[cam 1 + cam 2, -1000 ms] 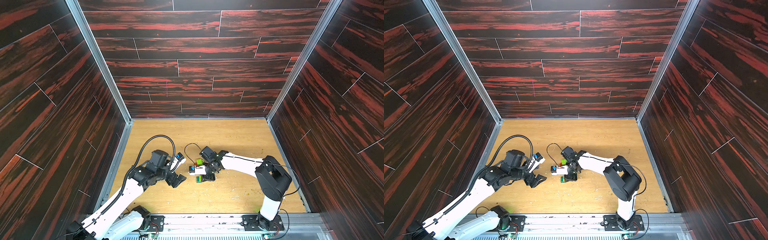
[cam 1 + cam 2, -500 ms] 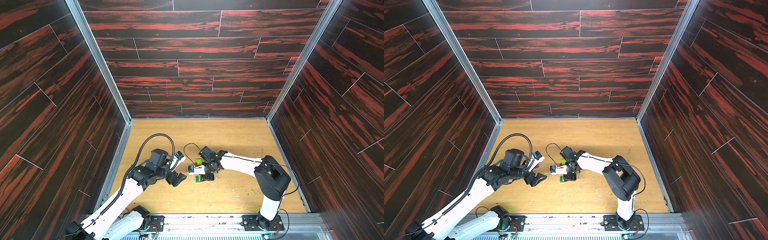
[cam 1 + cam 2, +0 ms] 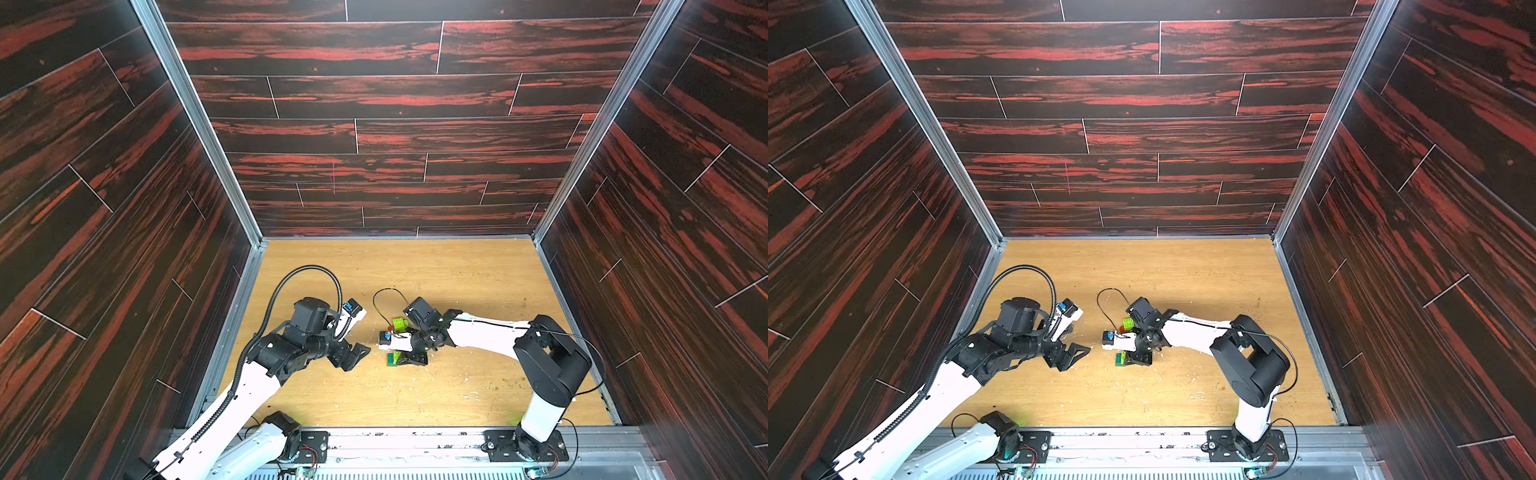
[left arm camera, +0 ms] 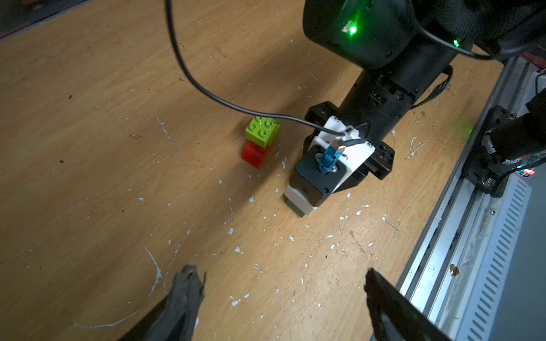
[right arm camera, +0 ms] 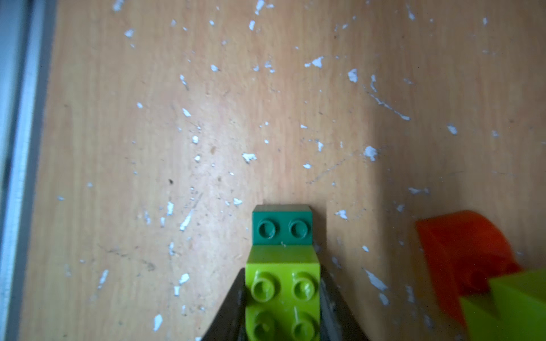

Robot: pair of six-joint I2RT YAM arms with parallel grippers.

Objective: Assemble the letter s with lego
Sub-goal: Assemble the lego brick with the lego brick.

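Note:
The dark green brick (image 3: pixel 391 360) sticks out from the lime green brick towards the robot's left gripper, so the right gripper should open and the left gripper should grab the dark end (image 5: pixel 282 225).
The lego shows as two separate pairs; the letter s as one joined figure is not in view. My right gripper (image 5: pixel 282 283) is shut on a lime green brick (image 5: pixel 282 295) that sits stepped on a dark green brick (image 5: pixel 282 227) on the floor. In both top views this gripper (image 3: pixel 409 359) (image 3: pixel 1136 359) points down at the dark green brick (image 3: pixel 392 359) (image 3: pixel 1121 358). Just beyond it another lime brick (image 4: pixel 262 131) (image 3: pixel 399 323) sits on a red brick (image 4: pixel 254 153) (image 5: pixel 464 254). My left gripper (image 4: pixel 279 271) (image 3: pixel 357 357) is open and holds nothing, left of both pairs.
The wooden floor (image 3: pixel 457 386) is flecked with white chips. Dark panelled walls enclose it on three sides, and a metal rail (image 3: pixel 415 434) runs along the front edge. The right wrist's black cable (image 4: pixel 206 88) loops above the red and lime pair.
The right gripper and its bricks have crept slightly to the left. The left arm has stayed almost still, its gripper open throughout.

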